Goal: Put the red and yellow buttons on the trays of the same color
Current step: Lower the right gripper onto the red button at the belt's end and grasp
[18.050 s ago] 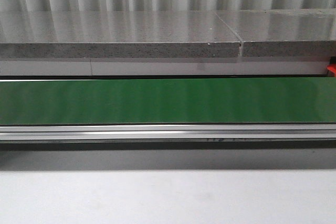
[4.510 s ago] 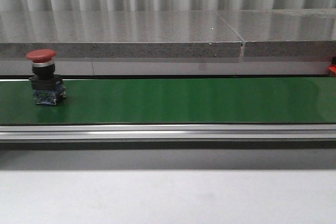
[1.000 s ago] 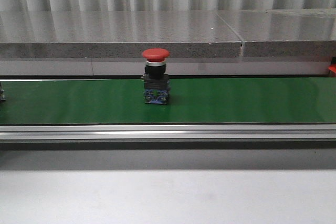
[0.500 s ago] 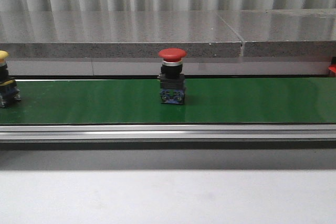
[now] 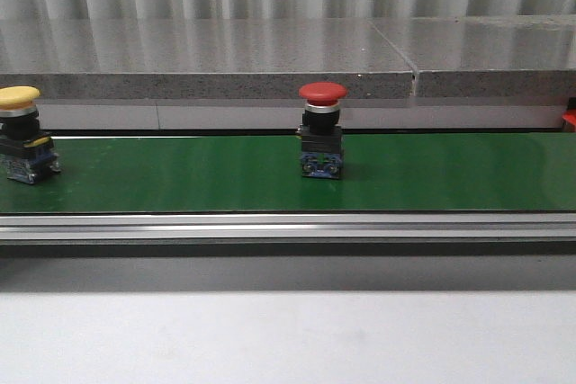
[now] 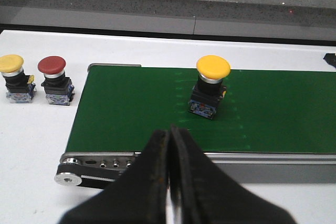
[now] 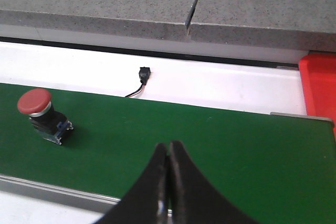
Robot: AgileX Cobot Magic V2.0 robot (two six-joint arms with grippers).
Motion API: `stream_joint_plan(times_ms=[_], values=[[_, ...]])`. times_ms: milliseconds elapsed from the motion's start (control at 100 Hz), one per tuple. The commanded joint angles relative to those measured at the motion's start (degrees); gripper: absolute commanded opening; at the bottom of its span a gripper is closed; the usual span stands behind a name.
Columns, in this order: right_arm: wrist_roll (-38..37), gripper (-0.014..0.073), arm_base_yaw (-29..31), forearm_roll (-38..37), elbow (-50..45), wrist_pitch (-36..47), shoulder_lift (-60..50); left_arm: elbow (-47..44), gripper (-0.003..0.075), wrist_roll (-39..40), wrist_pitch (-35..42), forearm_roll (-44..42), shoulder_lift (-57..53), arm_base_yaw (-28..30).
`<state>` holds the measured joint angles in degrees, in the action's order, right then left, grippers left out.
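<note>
I can see that the red button (image 5: 321, 137) on the belt is closer to the red tray than the yellow button is, so next my right gripper takes the red button to that tray (image 5: 570, 120) first.
A red button (image 5: 322, 141) stands upright near the middle of the green conveyor belt (image 5: 432, 173); the right wrist view shows the same red button (image 7: 41, 109) well off to the side of my right gripper (image 7: 168, 146), which is shut and empty. A yellow button (image 5: 23, 147) rides at the belt's left end, and in the left wrist view this yellow button (image 6: 210, 88) is just beyond my left gripper (image 6: 171, 129), also shut and empty. Beside the belt's end stand another yellow button (image 6: 14, 77) and another red button (image 6: 54, 80) on the white table. A red tray (image 7: 318, 93) edge shows at the far right.
A grey stone ledge (image 5: 207, 60) runs behind the belt, with a corrugated wall above. The belt's aluminium rail (image 5: 288, 226) fronts it, then the white table (image 5: 288, 339). A small black connector with a wire (image 7: 143, 75) lies on the white surface behind the belt.
The red button has travelled rightwards along the belt to near its middle. The yellow button has come in at the left end and moved right too.
</note>
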<state>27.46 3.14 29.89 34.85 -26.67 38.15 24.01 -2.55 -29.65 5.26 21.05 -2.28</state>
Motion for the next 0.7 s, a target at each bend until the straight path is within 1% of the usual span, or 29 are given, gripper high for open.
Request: stream_joint_plan(times_ms=[0,690], values=[[0.36,-0.0068,0.01,0.97,1.41,3.33,-0.31,1.52,-0.0021,0.06,3.81,0.36,0.37,-0.42],[0.36,-0.0062,0.01,0.97,1.41,2.8,-0.24,1.52,-0.0021,0.06,3.81,0.36,0.37,-0.42]])
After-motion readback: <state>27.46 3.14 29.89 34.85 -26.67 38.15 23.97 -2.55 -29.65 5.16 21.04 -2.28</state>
